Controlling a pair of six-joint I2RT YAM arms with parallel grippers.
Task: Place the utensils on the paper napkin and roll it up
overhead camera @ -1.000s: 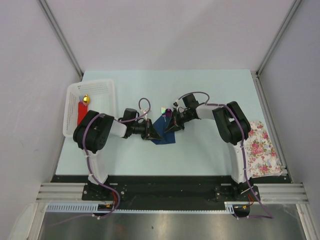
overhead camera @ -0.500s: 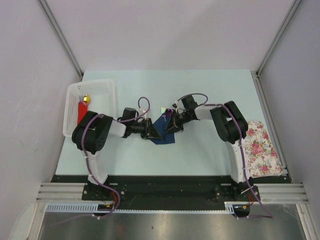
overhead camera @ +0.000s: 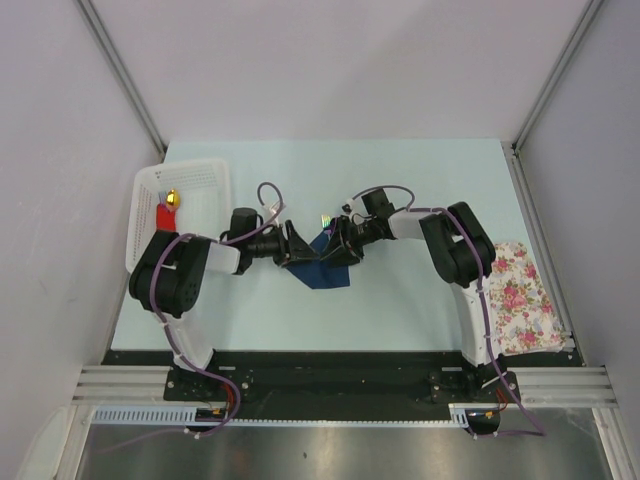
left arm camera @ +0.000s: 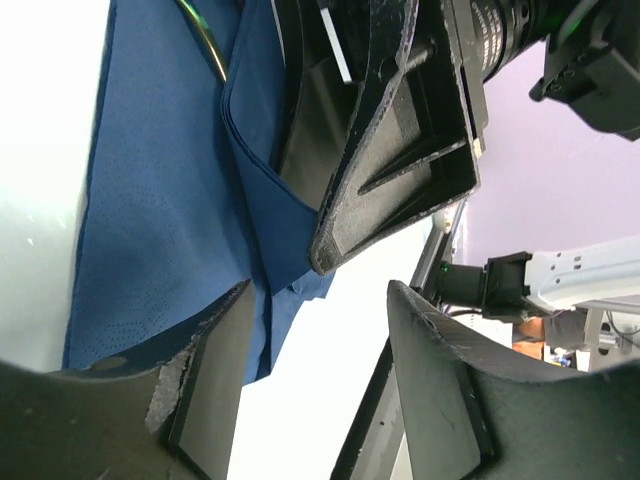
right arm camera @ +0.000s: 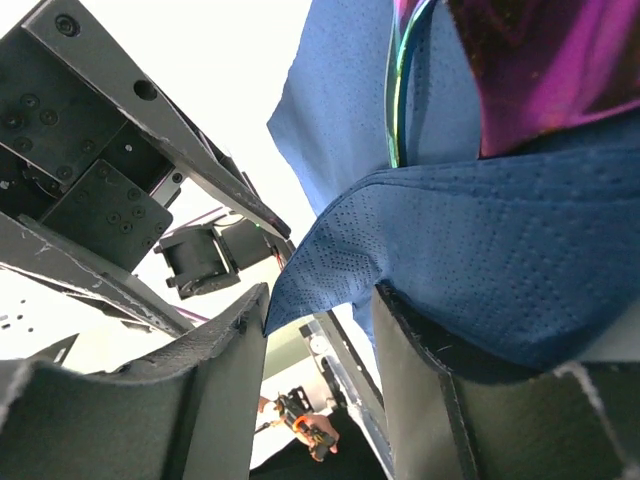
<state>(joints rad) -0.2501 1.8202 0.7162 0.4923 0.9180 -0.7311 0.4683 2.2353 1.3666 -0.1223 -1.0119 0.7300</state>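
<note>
The napkin's fold (left arm camera: 280,228) stands up at my right gripper's fingers, so my left gripper should pin the fold's near edge (left arm camera: 274,298) with closed fingers before my right gripper moves.
The navy paper napkin (overhead camera: 326,270) lies partly folded at the table's middle, with folds standing up between my two grippers. Shiny green-purple utensils (overhead camera: 327,220) poke out at its far edge. In the right wrist view a purple utensil end (right arm camera: 540,70) rests on the napkin (right arm camera: 520,250). My left gripper (overhead camera: 295,247) is open over the napkin's left edge, a napkin (left arm camera: 150,200) fold reaching between its fingers (left arm camera: 210,380). My right gripper (overhead camera: 333,245) faces it, open, with a napkin fold tip hanging at its gap (right arm camera: 320,295). A thin utensil edge (left arm camera: 205,35) shows in a fold.
A white basket (overhead camera: 205,175) at the far left holds a red flat object (overhead camera: 163,218) with a gold spoon's bowl poking out. A white cloth with pink flowers (overhead camera: 520,300) lies at the table's right edge. The two grippers almost touch over the napkin.
Both grippers have opened from shut and let go of the napkin's folds. The left arm has drawn back a little to the left; the right one barely moved.
</note>
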